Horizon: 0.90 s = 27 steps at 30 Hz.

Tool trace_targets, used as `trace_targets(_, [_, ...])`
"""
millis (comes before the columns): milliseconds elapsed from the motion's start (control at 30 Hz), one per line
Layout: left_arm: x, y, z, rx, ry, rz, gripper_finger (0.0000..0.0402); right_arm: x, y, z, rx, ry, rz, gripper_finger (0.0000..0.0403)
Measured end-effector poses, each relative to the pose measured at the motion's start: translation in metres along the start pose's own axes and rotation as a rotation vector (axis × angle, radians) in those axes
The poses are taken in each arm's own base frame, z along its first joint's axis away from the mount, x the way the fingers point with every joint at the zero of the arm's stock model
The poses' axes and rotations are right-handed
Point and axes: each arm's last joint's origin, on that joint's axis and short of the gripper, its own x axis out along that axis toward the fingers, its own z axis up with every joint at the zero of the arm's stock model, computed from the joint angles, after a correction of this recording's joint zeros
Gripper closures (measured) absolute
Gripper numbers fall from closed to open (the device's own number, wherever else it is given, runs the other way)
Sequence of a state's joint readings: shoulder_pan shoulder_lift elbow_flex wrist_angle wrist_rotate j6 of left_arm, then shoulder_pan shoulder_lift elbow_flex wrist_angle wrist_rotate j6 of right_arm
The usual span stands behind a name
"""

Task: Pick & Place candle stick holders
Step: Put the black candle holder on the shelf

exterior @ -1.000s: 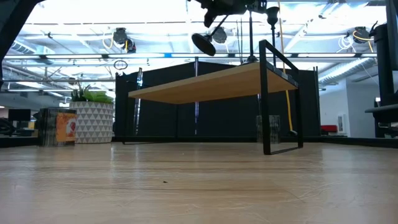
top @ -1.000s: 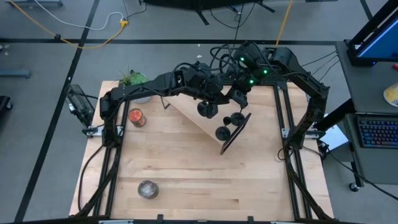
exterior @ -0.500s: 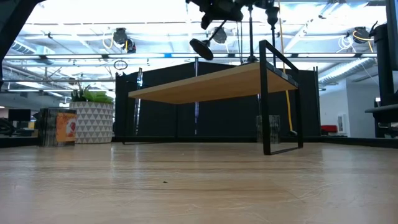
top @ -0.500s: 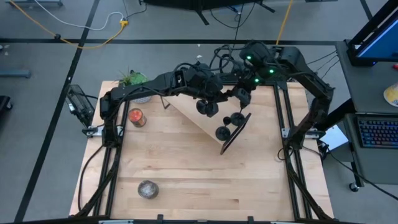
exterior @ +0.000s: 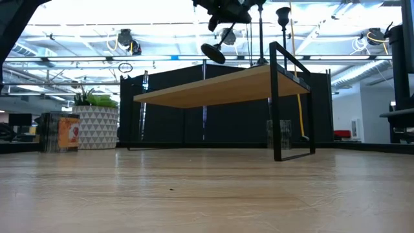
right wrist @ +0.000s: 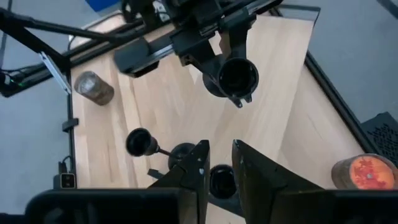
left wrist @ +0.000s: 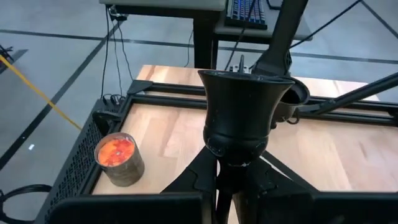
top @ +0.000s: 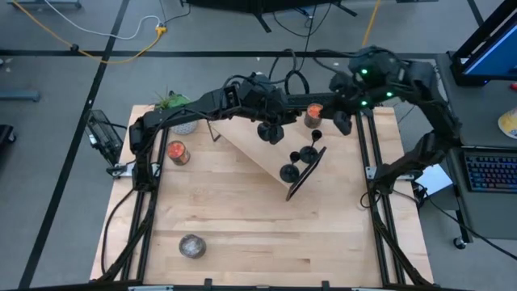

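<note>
My left gripper is holding the candle stick holder, and the held candle stick holder's round base (exterior: 213, 54) slants above the shelf, so it should turn the holder upright before lowering it beside the two standing holders.
My left gripper (top: 269, 120) is over the table's far middle, shut on a black candle stick holder (left wrist: 245, 115) held in the air above a small raised wooden shelf (top: 250, 149). Two more black holders (top: 309, 153) (top: 289, 172) stand on the shelf by their round bases, near its black frame. My right gripper (top: 340, 123) hangs open at the table's far right, apart from them, with nothing between its fingers (right wrist: 200, 165). The right wrist view looks down on both shelf holders (right wrist: 142, 143) and the held one (right wrist: 233, 78). My left gripper pinches the holder's thin stem (left wrist: 222, 179) between its two fingers, just behind the cup. The fingers cross the stem, slanting a little downward. The cup (exterior: 213, 52) rises above the fingers, its mouth facing up, lifted clear of the shelf. The base shows below the fingers.
An orange-topped jar (top: 313, 115) stands at the table's far edge between the two grippers. Another orange jar (top: 178, 152) and a potted plant (top: 171, 103) are at the far left. A grey jar (top: 192, 245) is near the front left. Bare wood (top: 266, 234) fills the near half.
My right gripper has drawn back from the shelf holders toward the table's far right corner and risen, uncovering the orange-topped jar at the far edge. My left gripper has kept its place with the holder still in the air.
</note>
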<state>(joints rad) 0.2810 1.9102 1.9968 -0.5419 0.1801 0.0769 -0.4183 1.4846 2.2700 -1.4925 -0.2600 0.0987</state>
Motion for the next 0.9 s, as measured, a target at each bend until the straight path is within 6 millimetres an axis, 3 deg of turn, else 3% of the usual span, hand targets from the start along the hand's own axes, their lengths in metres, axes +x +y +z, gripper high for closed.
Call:
trace_targets(167, [0.001, 0.006, -0.003, -0.001, 0.003, -0.042, 0.0377, -0.015, 0.003, -0.007, 0.025, -0.037, 0.002, 0.0344])
trace_targets(533, [0.029, 0.018, -0.045, -0.071, 0.012, -0.118, 0.0377, -0.030, 0.007, -0.014, 0.030, -0.070, 0.006, 0.0344])
trace_targets(733, [0.017, 0.023, -0.029, -0.032, -0.143, -0.186, 0.0377, -0.030, 0.007, -0.014, 0.048, -0.068, 0.006, 0.0344])
trace_targets(900, [0.011, 0.026, -0.026, 0.012, -0.165, -0.224, 0.0377, -0.030, 0.007, -0.014, 0.059, -0.068, 0.007, 0.0344])
